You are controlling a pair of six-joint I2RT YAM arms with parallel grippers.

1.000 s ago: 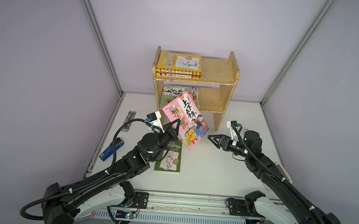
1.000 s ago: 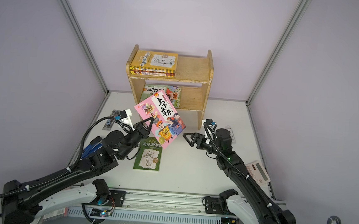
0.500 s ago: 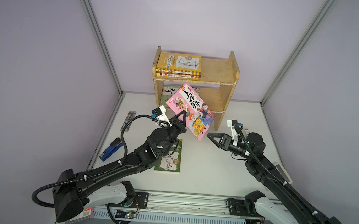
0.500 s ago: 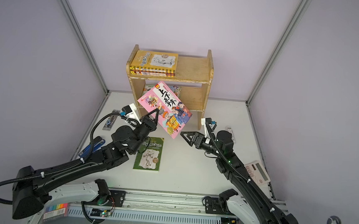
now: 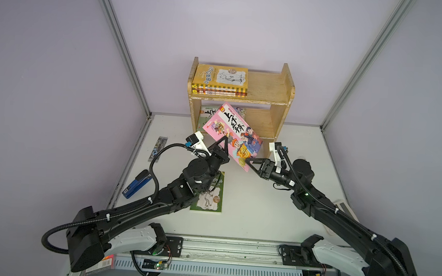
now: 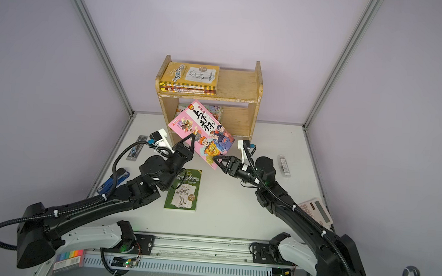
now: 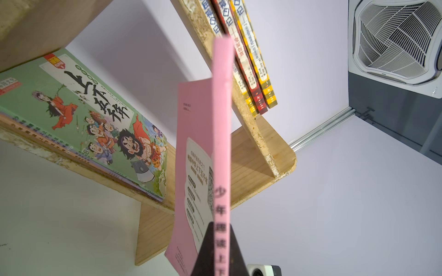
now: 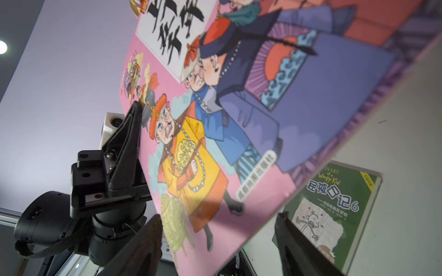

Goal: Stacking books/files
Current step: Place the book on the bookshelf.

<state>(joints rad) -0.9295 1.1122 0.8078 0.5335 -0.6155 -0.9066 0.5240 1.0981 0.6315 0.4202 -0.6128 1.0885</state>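
I should take the book's lower corner (image 5: 245, 166) with my right gripper and lay the book flat inside, because the pink book (image 5: 234, 131) is slanting across the lower shelf's opening.
My left gripper (image 5: 225, 141) is shut on the spine edge of a thin pink cartoon book (image 5: 233, 134), holding it tilted in the air in front of the wooden shelf (image 5: 268, 94). My right gripper (image 5: 247, 163) is open, and its jaws straddle the pink book's (image 8: 239, 119) lower corner without closing on it. A green book with a stick-boy sketch (image 5: 209, 193) lies flat on the table under the left arm. A yellow-topped stack of books (image 5: 220, 80) rests on the top shelf. A green cartoon book (image 7: 83, 114) lies on the lower shelf.
A blue stapler (image 5: 136, 184) and a flat pen pack (image 5: 158, 145) lie by the left wall. A calculator (image 6: 316, 210) and a small white item (image 6: 283, 161) sit at the right. A highlighter pack (image 6: 69, 257) is at the front left edge.
The left arm has carried the pink book up and toward the shelf. The right gripper has moved left onto the book's lower corner, and its jaws have narrowed a little.
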